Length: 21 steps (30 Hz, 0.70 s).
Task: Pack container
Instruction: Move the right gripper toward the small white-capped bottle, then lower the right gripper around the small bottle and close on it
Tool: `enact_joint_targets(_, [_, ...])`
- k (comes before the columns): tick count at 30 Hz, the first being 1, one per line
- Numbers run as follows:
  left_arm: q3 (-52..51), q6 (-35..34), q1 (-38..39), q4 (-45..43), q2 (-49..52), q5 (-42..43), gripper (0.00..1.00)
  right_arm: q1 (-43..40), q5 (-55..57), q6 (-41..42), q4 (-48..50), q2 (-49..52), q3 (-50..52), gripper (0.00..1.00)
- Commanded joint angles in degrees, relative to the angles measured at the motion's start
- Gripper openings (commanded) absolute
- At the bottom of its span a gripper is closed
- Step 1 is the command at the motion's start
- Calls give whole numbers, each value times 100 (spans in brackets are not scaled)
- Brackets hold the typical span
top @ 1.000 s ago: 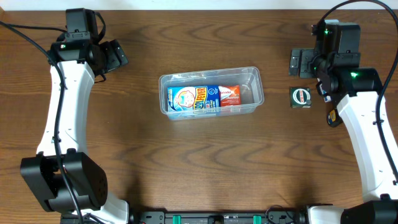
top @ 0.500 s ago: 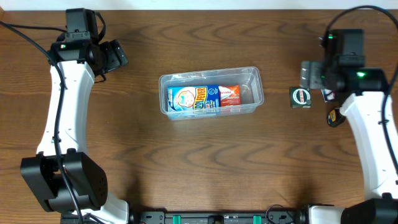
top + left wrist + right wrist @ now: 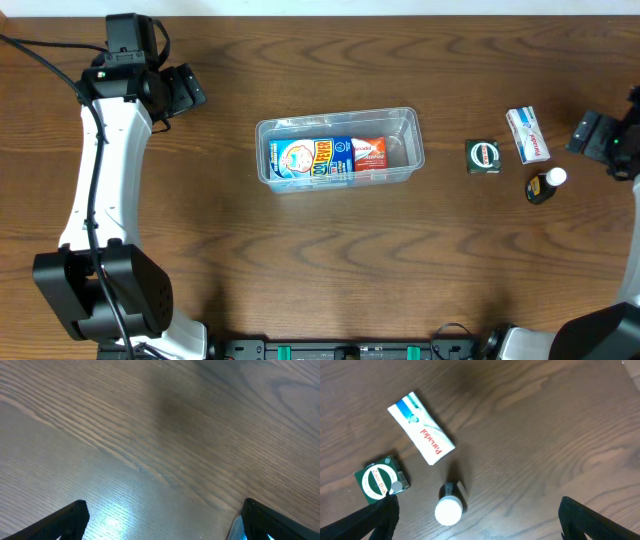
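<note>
My left gripper is across the container from the loose items (image 3: 527, 135), so my right gripper should pick up the small dark bottle (image 3: 541, 187) and bring it to the container.
The clear plastic container (image 3: 340, 123) sits mid-table and holds a blue box (image 3: 312, 159) and a red box (image 3: 369, 153) lying side by side. My left gripper (image 3: 192, 88) is open and empty at the far left, over bare wood (image 3: 160, 525). My right gripper (image 3: 590, 135) is open and empty at the right edge, above the table (image 3: 480, 525). Near it lie a white Panadol box (image 3: 527, 135) (image 3: 421, 428), a small dark bottle with a white cap (image 3: 547, 184) (image 3: 451, 505), and a green box (image 3: 482, 156) (image 3: 381, 480).
The wooden table runs to a pale strip at the far edge (image 3: 320, 6). The arm bases stand at the near left (image 3: 100, 290) and near right (image 3: 610, 335). The three loose items sit clustered right of the container.
My right arm has swung away to the right edge, uncovering the white Panadol box on the table near the green box. The left arm has not moved.
</note>
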<state>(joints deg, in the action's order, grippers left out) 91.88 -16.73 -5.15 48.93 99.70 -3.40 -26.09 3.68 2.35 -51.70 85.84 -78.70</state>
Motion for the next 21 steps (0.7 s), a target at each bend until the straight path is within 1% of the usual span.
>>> enact_joint_targets(1, [24,-9,-15,13,28,-28,98,-118,-372,-13,-70,-42,-33,99])
enact_joint_targets(3, [24,-9,-15,13,28,-28,98,-109,-575,-385,-116,-26,-17,99])
enact_joint_targets(5, [24,-9,-15,11,28,-31,98,-101,-671,-446,-175,22,-13,99])
enact_joint_targets(9, [24,-9,-15,11,28,-28,98,-87,-1178,-962,-282,260,-13,99])
enact_joint_targets(12, [24,-9,-15,11,28,-31,98,-79,-1207,-1123,-321,511,-13,98])
enact_joint_targets(13, [24,-9,-15,11,28,-28,98,-81,-1204,-1156,-321,610,-13,96])
enact_joint_targets(14, [24,-9,-15,11,28,-28,98,-81,-1204,-1196,-319,726,-13,90])
enact_joint_targets(16, [24,-9,-15,11,28,-31,98,-79,-1207,-1228,-323,898,-13,83])
enact_joint_targets(18, [24,-9,-15,11,28,-28,98,-55,-1211,-1231,-337,1082,-13,78])
enact_joint_targets(21, [24,-9,-15,11,28,-28,98,31,-1204,-1283,-348,1320,-13,74])
